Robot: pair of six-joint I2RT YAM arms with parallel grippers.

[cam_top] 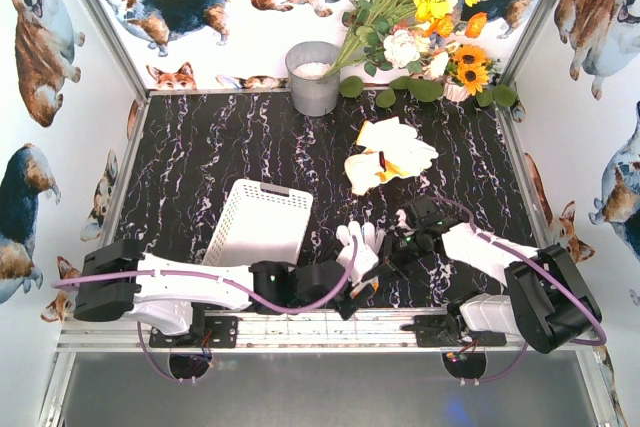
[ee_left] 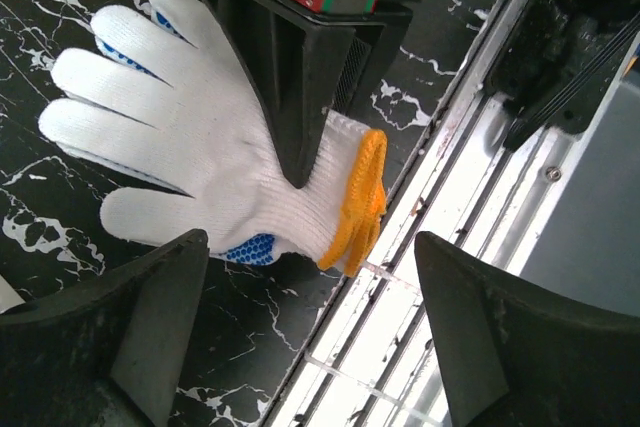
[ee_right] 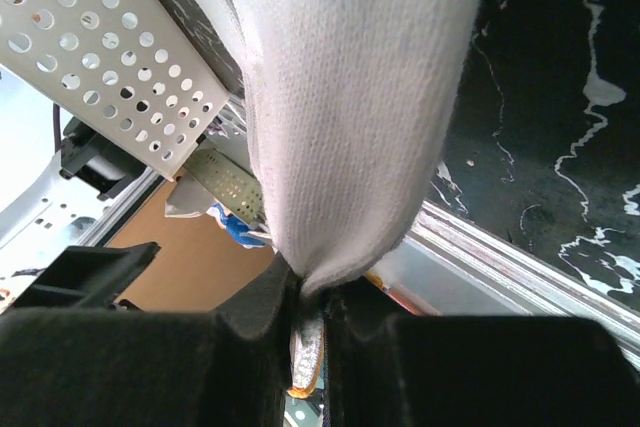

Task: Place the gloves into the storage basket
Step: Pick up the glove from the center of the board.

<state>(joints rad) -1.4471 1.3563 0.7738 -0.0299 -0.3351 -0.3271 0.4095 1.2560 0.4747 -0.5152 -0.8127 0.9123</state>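
The orange cuff lies loose (ee_left: 366, 195) past the open fingers of my left gripper, so next my left gripper grips the cuff (ee_left: 350, 244) while my right gripper holds the glove's palm.
A white knit glove (cam_top: 360, 247) with an orange cuff (ee_left: 365, 197) and blue dots lies spread near the table's front edge. My right gripper (cam_top: 392, 250) is shut on it, the knit (ee_right: 350, 97) pinched between its jaws (ee_right: 318, 292); its black finger (ee_left: 300, 67) crosses the palm in the left wrist view. My left gripper (ee_left: 310, 347) stands open just short of the cuff, touching nothing. Its fingers (ee_left: 130, 337) straddle the table's edge. The white perforated storage basket (cam_top: 262, 222) sits tilted to the left of the glove. More gloves (cam_top: 390, 157) lie piled further back.
A grey metal bucket (cam_top: 314, 77) and a spray of white, yellow and orange flowers (cam_top: 425, 7) stand along the back wall. The metal front rail (ee_left: 450, 207) runs right under the left gripper. Printed side walls close in the black marbled table (cam_top: 200, 157).
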